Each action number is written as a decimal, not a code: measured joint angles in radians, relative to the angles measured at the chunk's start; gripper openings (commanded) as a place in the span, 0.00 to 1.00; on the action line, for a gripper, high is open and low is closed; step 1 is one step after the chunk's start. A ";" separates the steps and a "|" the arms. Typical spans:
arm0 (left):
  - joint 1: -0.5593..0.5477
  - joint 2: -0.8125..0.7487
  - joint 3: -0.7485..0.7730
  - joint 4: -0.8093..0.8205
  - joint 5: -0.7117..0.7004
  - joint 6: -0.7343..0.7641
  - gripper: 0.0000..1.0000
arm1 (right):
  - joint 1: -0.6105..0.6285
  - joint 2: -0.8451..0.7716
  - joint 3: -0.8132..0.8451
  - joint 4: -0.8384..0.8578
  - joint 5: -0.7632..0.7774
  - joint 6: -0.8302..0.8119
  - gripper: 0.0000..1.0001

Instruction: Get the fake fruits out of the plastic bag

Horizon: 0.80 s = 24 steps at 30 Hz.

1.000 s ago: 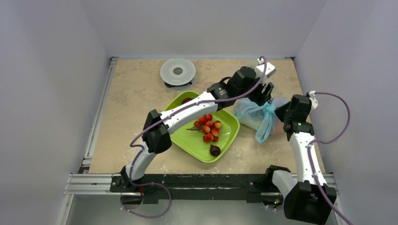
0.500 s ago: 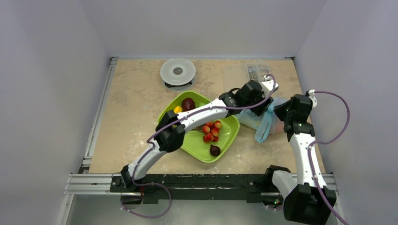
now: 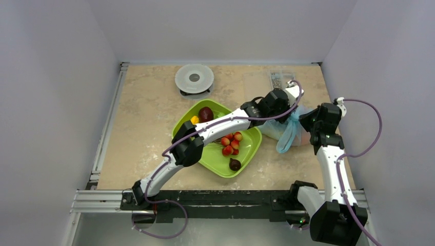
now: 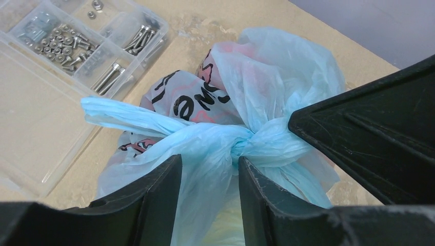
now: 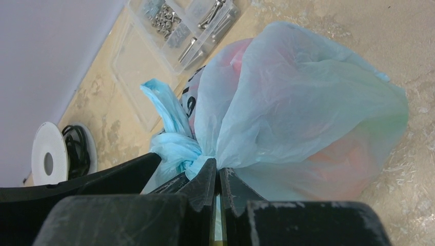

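Note:
The knot [image 4: 243, 142] is holding the bag's neck closed, so next my left gripper grips the film [image 4: 209, 177] and pulls toward the green tray against my right gripper.
The light-blue plastic bag [image 3: 277, 127] lies on the table right of the green tray [image 3: 211, 159], its neck tied in a knot [image 4: 246, 144]. My left gripper [image 4: 210, 162] straddles the twisted film just below the knot, fingers still apart with blue plastic between them. From the other side my right gripper [image 5: 218, 170] is shut on the bag's film next to the knot [image 5: 179, 148]. Reddish and greenish shapes [image 5: 349, 154] show through the bag. On the tray lie a dark red ball [image 3: 206, 114], a small orange-yellow fruit [image 3: 194, 120] and a dark purple-brown fruit [image 3: 235, 164].
A cluster of small red berries [image 3: 230, 142] sits mid-tray under the left arm. A clear compartment box of screws [image 3: 279, 79] [image 4: 77, 56] stands just behind the bag. A white round reel [image 3: 194, 78] rests at the back centre. Walls close in on three sides.
The left arm has dropped lower and reached further over the bag, and its fingers have narrowed around the bag's neck. The right gripper has stayed shut in place.

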 measured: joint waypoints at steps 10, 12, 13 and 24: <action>-0.002 0.002 0.008 0.002 -0.028 -0.022 0.00 | 0.000 0.000 0.000 0.008 -0.019 0.000 0.00; 0.000 0.002 0.007 0.001 -0.059 -0.016 0.00 | 0.000 0.000 0.000 0.002 0.000 0.001 0.00; 0.002 0.000 -0.003 0.008 -0.074 -0.016 0.00 | 0.000 0.001 0.001 -0.005 0.015 0.003 0.00; 0.143 -0.302 -0.501 0.230 0.014 -0.304 0.00 | -0.237 0.114 0.025 -0.075 -0.072 0.074 0.13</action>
